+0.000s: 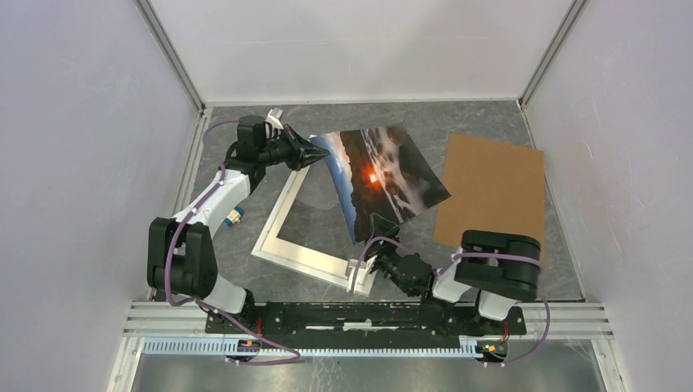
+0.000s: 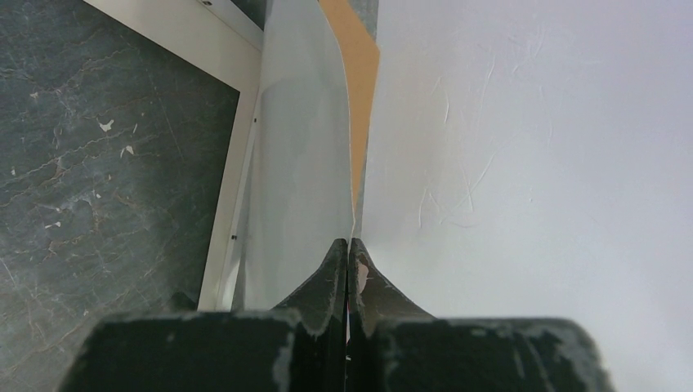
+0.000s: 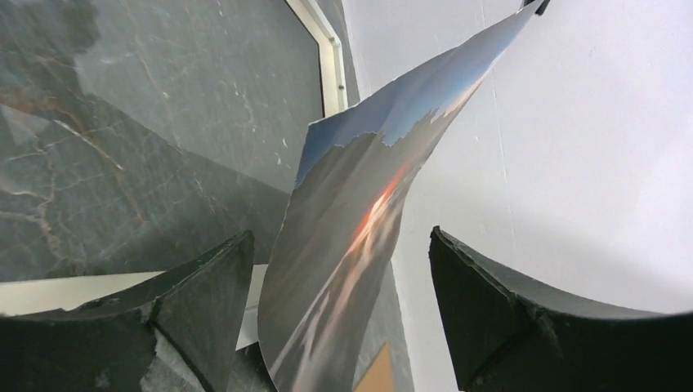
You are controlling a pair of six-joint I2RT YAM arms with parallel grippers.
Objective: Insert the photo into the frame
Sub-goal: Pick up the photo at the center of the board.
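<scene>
The photo is picture side up [image 1: 372, 178] over the white frame, so next my right gripper grabs the photo's near corner [image 1: 359, 235] and flips the photo so its white back is up.
The photo [image 1: 384, 175] is lifted and curled above the table, picture side up, over the right part of the white frame [image 1: 288, 245]. My left gripper [image 1: 315, 153] is shut on the photo's far left corner. In the left wrist view the fingertips [image 2: 350, 245] pinch the edge and the white back [image 2: 302, 155] curves away over the frame [image 2: 225, 204]. My right gripper [image 1: 374, 241] is open at the photo's near corner. In the right wrist view the photo [image 3: 351, 261] hangs between the spread fingers [image 3: 208, 294], touching neither, with the frame's edge [image 3: 331, 61] beyond.
The brown backing board [image 1: 490, 192] lies flat on the table to the right of the photo, and shows as an orange strip in the left wrist view [image 2: 361, 73]. White enclosure walls [image 1: 351, 49] surround the dark marbled table [image 1: 245, 237].
</scene>
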